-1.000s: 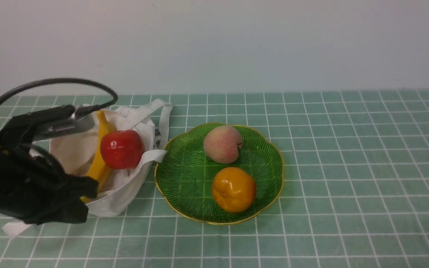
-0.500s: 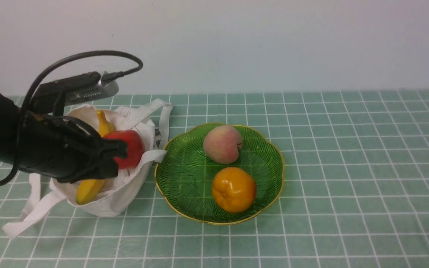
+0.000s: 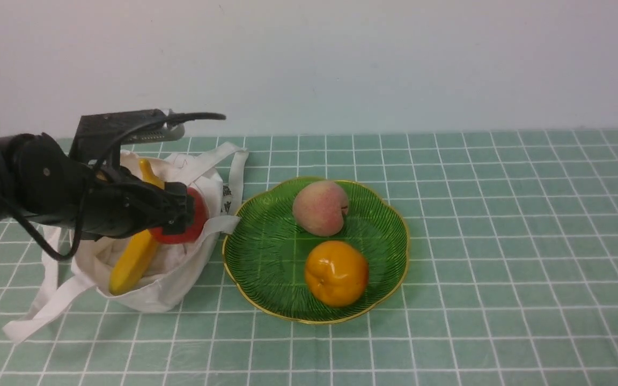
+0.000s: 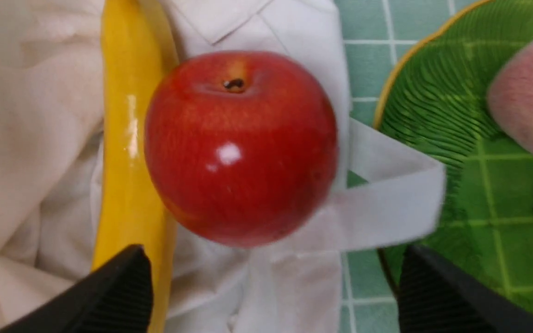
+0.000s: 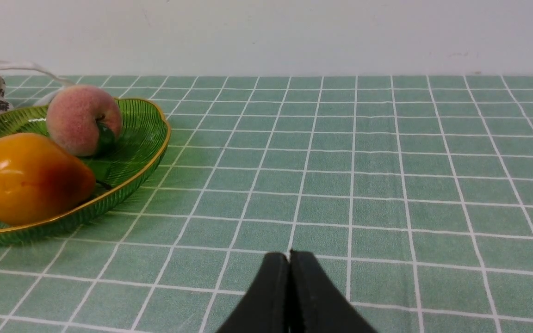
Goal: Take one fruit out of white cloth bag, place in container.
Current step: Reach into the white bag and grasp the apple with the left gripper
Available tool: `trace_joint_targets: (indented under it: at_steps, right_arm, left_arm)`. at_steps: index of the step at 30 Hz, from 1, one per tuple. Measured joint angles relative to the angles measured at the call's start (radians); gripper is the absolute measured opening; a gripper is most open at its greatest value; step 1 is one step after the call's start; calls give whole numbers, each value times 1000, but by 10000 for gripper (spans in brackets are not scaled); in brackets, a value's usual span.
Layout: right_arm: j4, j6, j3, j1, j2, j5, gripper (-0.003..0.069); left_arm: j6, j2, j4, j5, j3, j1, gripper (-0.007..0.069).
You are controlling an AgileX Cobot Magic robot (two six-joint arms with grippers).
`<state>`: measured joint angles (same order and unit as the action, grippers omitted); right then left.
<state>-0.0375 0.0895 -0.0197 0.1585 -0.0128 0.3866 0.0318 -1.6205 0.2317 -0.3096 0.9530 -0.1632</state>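
Observation:
I expect the banana's upper end [image 3: 149,172] to tip toward the emptied spot when I lift the red apple, because the yellow banana lies tight [image 4: 162,83] against the apple.
The red apple [image 3: 195,221] [image 4: 241,148] lies in the mouth of the white cloth bag [image 3: 153,292] [image 4: 30,138], beside a yellow banana [image 3: 133,258] [image 4: 130,138]. My left gripper [image 3: 182,213] [image 4: 274,252] hovers right over the apple, open, one finger on either side, touching nothing that I can see. In the front view the gripper hides most of the apple. The green glass plate [image 3: 269,252] [image 4: 433,120] [image 5: 132,152] sits just right of the bag. My right gripper [image 5: 288,256] is shut on nothing, low over the tablecloth, and is outside the front view.
A pale pink peach [image 3: 319,207] [image 5: 83,120] and an orange fruit [image 3: 336,272] [image 5: 30,175] lie on the plate. A bag strap [image 3: 41,316] trails toward the front left, and another [image 4: 387,203] lies between apple and plate.
My left arm has swung from the bag's left side back and rightward, and its gripper now covers the apple. The fruits, bag and plate stay put.

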Motion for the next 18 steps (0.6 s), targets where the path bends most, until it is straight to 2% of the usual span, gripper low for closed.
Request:
trace_joint_targets:
  at_steps: [6, 9, 11, 14, 15, 16, 17, 18]
  right_arm:
    - [0, 0, 0, 0, 0, 0, -15]
    - [0, 0, 0, 0, 0, 0, -15]
    - [0, 0, 0, 0, 0, 0, -15]
    - [0, 0, 0, 0, 0, 0, -15]
    - [0, 0, 0, 0, 0, 0, -15]
    - [0, 0, 0, 0, 0, 0, -15]
    - [0, 0, 0, 0, 0, 0, -15]
    - [0, 0, 0, 0, 0, 0, -15]
  left_arm:
    - [-1, -101, 0, 110, 1, 0, 662]
    - [-1, -128, 0, 111, 2, 0, 636]
    - [-1, -147, 2, 107, 2, 0, 582]
    - [-1, -154, 20, 104, 2, 0, 459]
    - [-1, -153, 33, 104, 2, 0, 385]
    - [-1, -152, 35, 104, 2, 0, 357]
    - [-1, -134, 44, 91, 2, 0, 201]
    - [0, -123, 46, 78, 2, 0, 152]
